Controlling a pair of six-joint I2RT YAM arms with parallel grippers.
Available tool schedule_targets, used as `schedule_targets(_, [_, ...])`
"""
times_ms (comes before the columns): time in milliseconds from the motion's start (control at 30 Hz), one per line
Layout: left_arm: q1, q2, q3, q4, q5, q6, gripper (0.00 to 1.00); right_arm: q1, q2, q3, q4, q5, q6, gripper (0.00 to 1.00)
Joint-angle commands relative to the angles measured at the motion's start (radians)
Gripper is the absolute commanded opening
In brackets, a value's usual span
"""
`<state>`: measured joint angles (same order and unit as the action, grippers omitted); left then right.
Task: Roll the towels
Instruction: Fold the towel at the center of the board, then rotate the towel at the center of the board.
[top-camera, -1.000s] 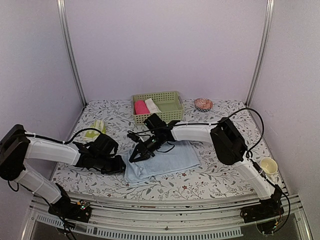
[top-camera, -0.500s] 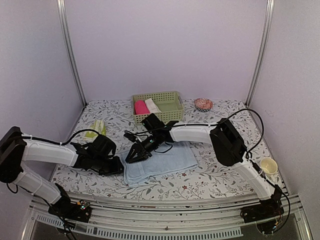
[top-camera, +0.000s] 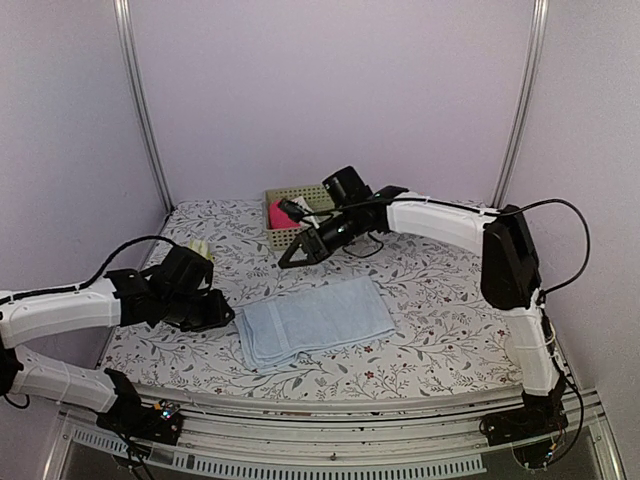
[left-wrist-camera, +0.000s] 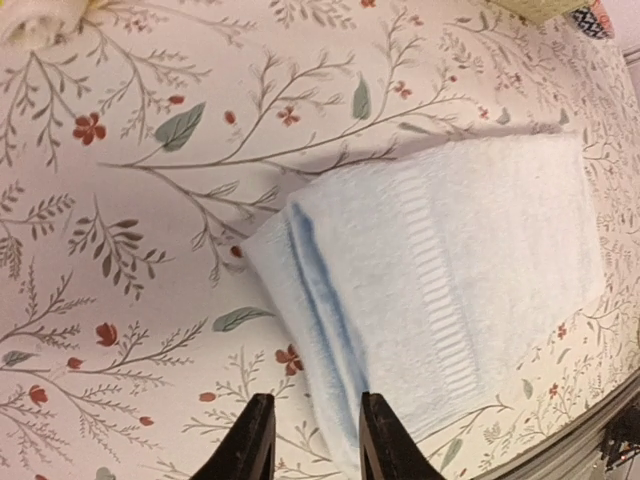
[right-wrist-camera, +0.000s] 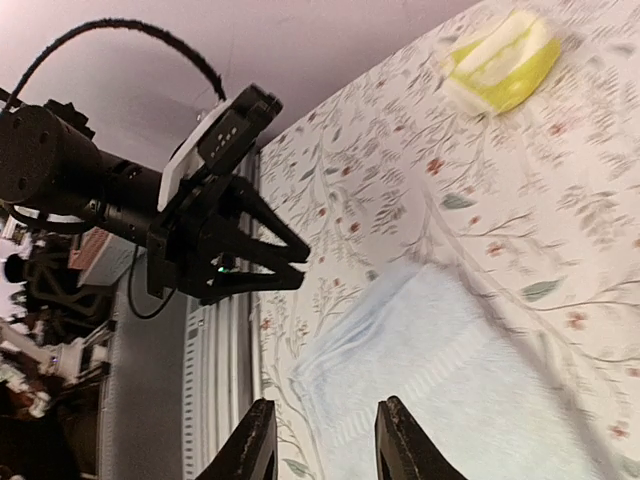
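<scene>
My left gripper needs to swing the towel's folded end (top-camera: 259, 337) toward the basket before I roll the towel, because the light blue towel's long edge (top-camera: 348, 346) faces the front bar.
The light blue towel (top-camera: 315, 320) lies flat and folded on the table's near middle; it also shows in the left wrist view (left-wrist-camera: 440, 270) and the right wrist view (right-wrist-camera: 450, 370). The yellow-green towel (top-camera: 197, 250) lies bunched at the far left, partly behind the left arm, and shows in the right wrist view (right-wrist-camera: 500, 60). My left gripper (top-camera: 227, 314) is open and empty, low at the blue towel's left edge (left-wrist-camera: 312, 442). My right gripper (top-camera: 287, 261) is open and empty, raised above the table in front of the basket (right-wrist-camera: 322, 440).
A green slotted basket (top-camera: 288, 236) stands at the back middle with a pink roll (top-camera: 277, 212) in it; the right arm crosses in front of it. Metal frame posts stand at the back corners. The table's front rail runs along the near edge.
My right gripper has lifted off the blue towel and swung back toward the basket. My left gripper has drawn back to the left off the towel's edge. The towel now lies uncovered.
</scene>
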<state>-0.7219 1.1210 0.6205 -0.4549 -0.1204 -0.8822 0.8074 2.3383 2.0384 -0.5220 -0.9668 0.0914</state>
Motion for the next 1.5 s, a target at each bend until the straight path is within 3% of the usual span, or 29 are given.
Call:
schedule_targets(0, [-0.009,0.064,0.124,0.045,0.041,0.13,0.24,-0.104,-0.221,-0.047,-0.086,0.278,-0.307,0.36])
schedule_targets(100, [-0.015,0.154,0.182,0.09,0.088,0.18,0.03,-0.148,-0.331,-0.141,-0.054,0.461,-0.399,0.37])
schedule_targets(133, [-0.019,0.188,0.194,0.111,0.108,0.192,0.0,-0.165,-0.359,-0.193,-0.023,0.501,-0.413,0.52])
schedule_targets(200, [-0.027,0.267,0.222,0.132,0.138,0.201,0.0,-0.223,-0.37,-0.264,-0.006,0.444,-0.361,0.97])
schedule_targets(233, [-0.032,0.308,0.237,0.134,0.146,0.206,0.0,-0.25,-0.347,-0.269,-0.045,0.364,-0.377,0.99])
schedule_targets(300, [-0.043,0.375,0.263,0.135,0.152,0.212,0.0,-0.255,-0.272,-0.219,-0.179,0.328,-0.463,0.95])
schedule_targets(367, [-0.051,0.422,0.271,0.145,0.164,0.216,0.0,-0.253,-0.234,-0.226,-0.227,0.301,-0.525,0.75])
schedule_targets(467, [-0.055,0.467,0.26,0.144,0.181,0.209,0.0,-0.248,-0.195,-0.269,-0.243,0.287,-0.568,0.54])
schedule_targets(600, [-0.054,0.471,0.212,0.101,0.165,0.205,0.0,-0.238,-0.124,-0.297,-0.275,0.3,-0.583,0.42])
schedule_targets(733, [-0.039,0.483,0.163,0.066,0.133,0.213,0.0,-0.238,-0.094,-0.368,-0.241,0.39,-0.569,0.38])
schedule_targets(900, [-0.005,0.584,0.206,0.054,0.108,0.273,0.0,-0.238,-0.144,-0.513,-0.216,0.449,-0.566,0.37])
schedule_targets(1133, [0.04,0.853,0.556,-0.076,-0.079,0.461,0.0,-0.151,-0.358,-0.894,-0.187,0.576,-0.623,0.34])
schedule_targets(1333, [0.056,0.992,0.869,-0.106,-0.082,0.622,0.0,-0.052,-0.514,-1.006,-0.303,0.361,-0.717,0.37])
schedule_targets(1467, [0.042,0.927,0.886,-0.054,0.024,0.637,0.0,-0.049,-0.589,-0.947,-0.341,0.267,-0.72,0.4])
